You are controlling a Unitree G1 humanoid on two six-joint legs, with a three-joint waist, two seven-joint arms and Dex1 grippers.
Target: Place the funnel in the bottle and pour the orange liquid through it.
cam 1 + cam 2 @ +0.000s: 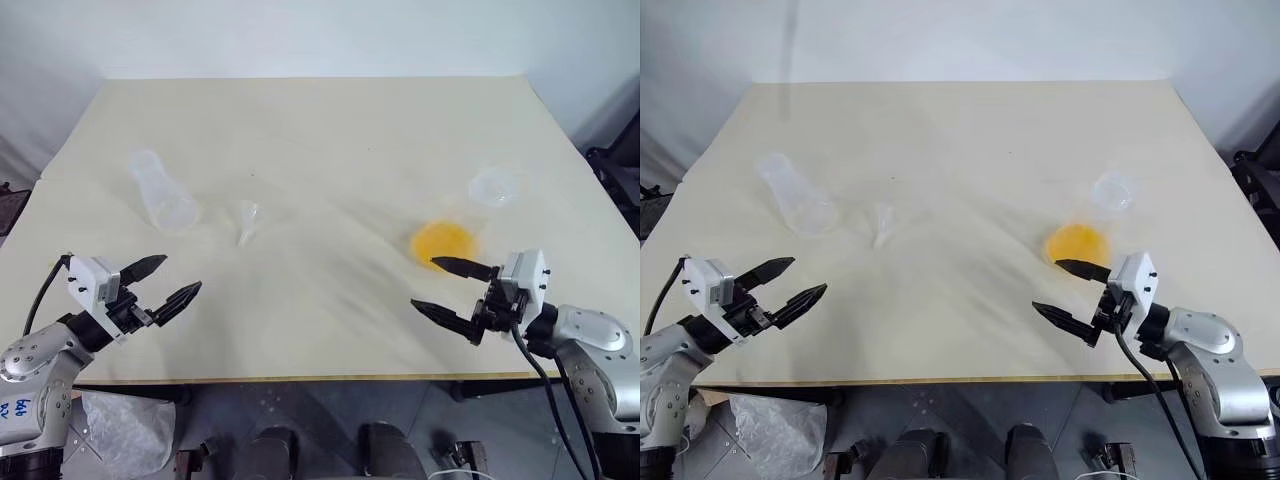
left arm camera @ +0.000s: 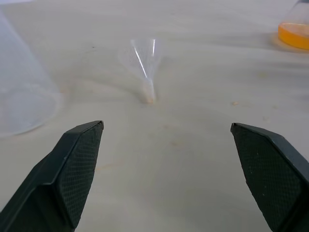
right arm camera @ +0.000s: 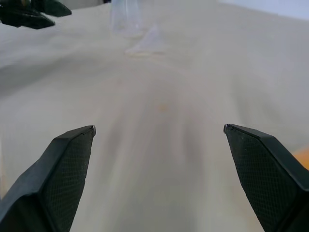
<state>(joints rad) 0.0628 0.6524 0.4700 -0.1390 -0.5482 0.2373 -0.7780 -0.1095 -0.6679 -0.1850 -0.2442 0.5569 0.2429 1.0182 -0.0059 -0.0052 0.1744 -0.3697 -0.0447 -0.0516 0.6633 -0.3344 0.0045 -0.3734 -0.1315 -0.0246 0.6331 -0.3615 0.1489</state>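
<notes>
I should take the bottle's neck point(image 1: 149, 170) with my left gripper and bring the bottle close before placing the funnel, since the bottle point(image 1: 171, 205) stands far from the orange liquid.
The bottle point(image 1: 163, 196), a frosted conical flask, stands on the left of the table, its base also in the left wrist view point(image 2: 21, 96). Just to its right lies the small clear funnel point(image 1: 247, 222), stem toward the front edge point(image 2: 145, 65). The orange liquid point(image 1: 443, 241) fills the bottom of a clear vessel point(image 1: 494, 187) on the right. My left gripper point(image 1: 183, 274) hovers open near the front left edge, pointing at the funnel. My right gripper point(image 1: 422, 283) hovers open just in front of the orange liquid. Nothing is between either pair of fingers.
The cream table point(image 1: 320, 130) is bare between the funnel and the orange liquid. A crumpled plastic bag point(image 1: 125, 430) lies on the floor below the front left edge. Dark equipment point(image 1: 622, 170) stands past the right edge.
</notes>
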